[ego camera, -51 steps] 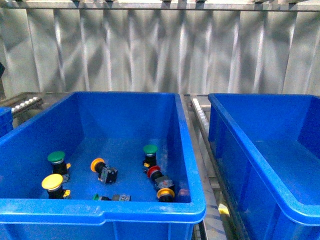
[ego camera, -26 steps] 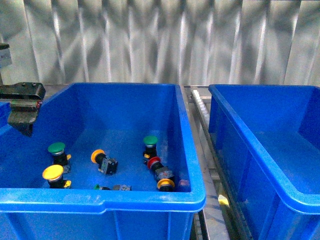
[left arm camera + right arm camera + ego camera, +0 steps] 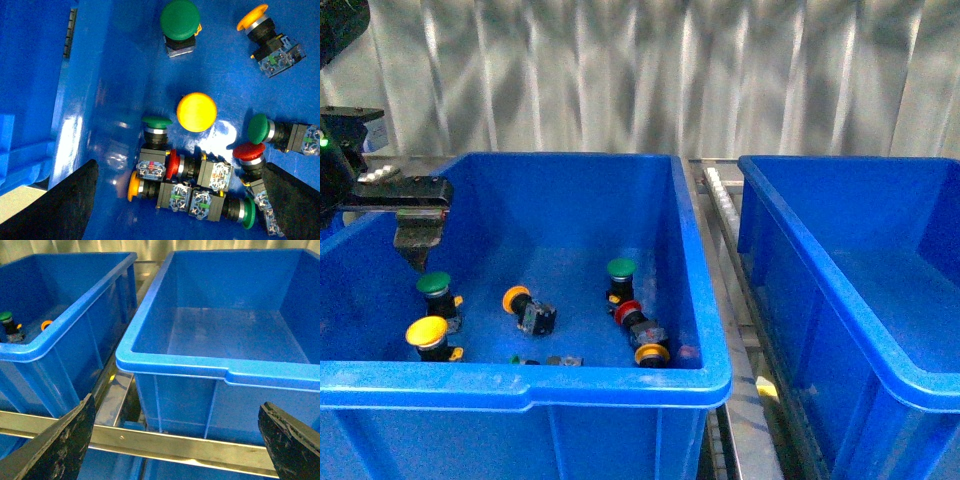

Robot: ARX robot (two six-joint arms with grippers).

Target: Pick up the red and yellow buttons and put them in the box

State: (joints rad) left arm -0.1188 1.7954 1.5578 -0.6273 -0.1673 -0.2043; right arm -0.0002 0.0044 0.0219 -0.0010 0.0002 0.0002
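The yellow button [image 3: 427, 332] stands cap up on a black neck [image 3: 437, 353], so the robot should expect a hidden grey block to come along when it lifts the button.
Red and yellow buttons lie mixed with green ones in the left blue bin [image 3: 700, 300]. In the front view I see a yellow cap [image 3: 425, 332], an orange-yellow one [image 3: 515, 298] and a red one [image 3: 628, 312]. My left gripper [image 3: 415, 240] hangs open over the bin's left side. In its wrist view the gripper [image 3: 182, 210] is above a cluster with a red button [image 3: 173, 164], a yellow cap [image 3: 196, 112] and another red one [image 3: 249, 150]. The empty blue box [image 3: 860, 200] stands to the right. My right gripper [image 3: 175, 445] is open, low in front of the box [image 3: 220, 371].
Green buttons [image 3: 433, 285] [image 3: 620, 268] sit among the others. A metal roller track [image 3: 720, 210] runs between the two bins, and a metal rail [image 3: 165, 440] crosses in front of them. A grey pleated curtain [image 3: 640, 80] closes the back.
My left gripper came into the front view from the left and moved right, over the left bin. The buttons have not moved within the bin.
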